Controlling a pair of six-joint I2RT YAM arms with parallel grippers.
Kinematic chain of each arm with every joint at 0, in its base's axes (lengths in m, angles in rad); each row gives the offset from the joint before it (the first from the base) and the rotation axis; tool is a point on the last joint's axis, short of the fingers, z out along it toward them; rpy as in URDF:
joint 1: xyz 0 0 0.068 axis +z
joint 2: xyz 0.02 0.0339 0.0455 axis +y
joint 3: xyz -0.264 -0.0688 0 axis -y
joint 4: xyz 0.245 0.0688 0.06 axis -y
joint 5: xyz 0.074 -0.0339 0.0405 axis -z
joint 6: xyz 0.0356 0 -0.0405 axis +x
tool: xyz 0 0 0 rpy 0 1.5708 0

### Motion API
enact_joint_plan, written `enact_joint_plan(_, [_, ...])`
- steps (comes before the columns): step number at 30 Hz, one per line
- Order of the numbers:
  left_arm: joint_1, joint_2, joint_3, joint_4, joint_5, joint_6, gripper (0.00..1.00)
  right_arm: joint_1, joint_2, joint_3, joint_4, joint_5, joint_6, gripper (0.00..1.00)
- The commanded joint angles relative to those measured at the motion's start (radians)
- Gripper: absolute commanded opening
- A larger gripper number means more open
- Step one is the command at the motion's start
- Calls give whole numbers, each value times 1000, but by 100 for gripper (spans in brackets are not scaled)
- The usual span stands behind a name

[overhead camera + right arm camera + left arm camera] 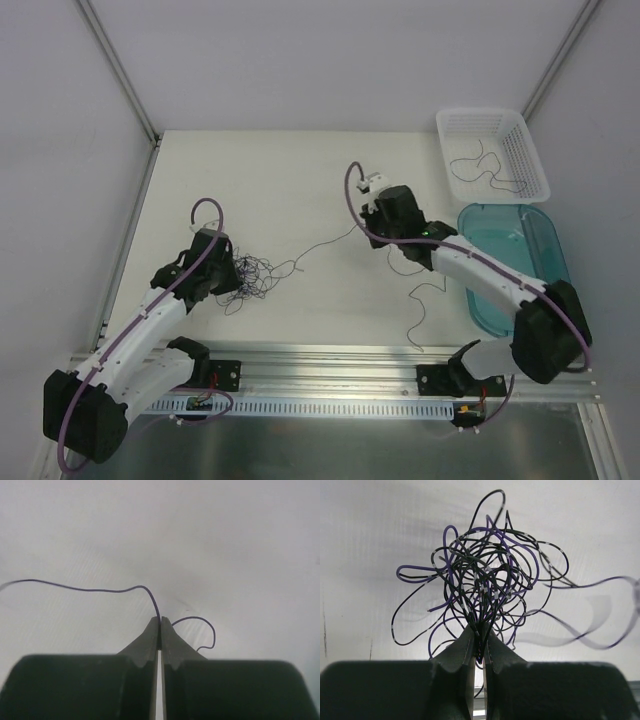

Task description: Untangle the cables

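Next, my right gripper lifts the single piece of cable high and clear (332, 242) before taking it to the basket, because the strand of cable runs into the wad (271, 275) under my left gripper.
A wad of thin purplish-black cables (252, 277) lies on the white table left of centre. My left gripper (222, 272) is shut on the wad; in the left wrist view the strands (482, 587) fan out from between my closed fingertips (479, 632). One single strand (325, 243) runs from the wad up to my right gripper (368, 205), which is shut on it. In the right wrist view this strand (100, 589) leaves the closed gripper (159, 621) to the left, with its long tail curling off on the right and back behind the gripper.
A white basket (492, 155) at the back right holds loose strands (480, 165). A teal tray (515, 260) lies in front of it. The other end of the strand (425, 310) in my right gripper lies under the right arm near the front rail.
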Motion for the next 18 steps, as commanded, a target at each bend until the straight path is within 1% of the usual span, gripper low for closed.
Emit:
enact_joint_plan(1, [9,-19,-8,-9,-39,-17,2,-68,-207,-23,-57,39,85,1])
enact_joint_plan(3, [9,-25,-7,-12,-45,-19,2,-106,-296,-17,-120,53,93,1])
enact_joint_plan(6, [9,-37,-2,-26,-68,-26,1,-173,-382,3,-198,57,119,1])
enact_joint_plan(8, [10,-43,-5,-29,-77,-31,1,-201,-417,26,-227,31,142,1])
enact_joint_plan(10, [10,-39,-8,-29,-75,-36,1,-206,-449,55,-255,-28,145,1])
enact_joint_plan(12, [9,-17,-7,-30,-72,-34,1,-206,-460,111,-275,-47,150,1])
enact_joint_plan(15, [9,1,-7,-35,-69,-45,1,-208,-454,229,-356,16,134,1])
enact_joint_plan(18, [9,17,-8,-33,-54,-52,3,-208,-451,331,-369,-24,134,1])
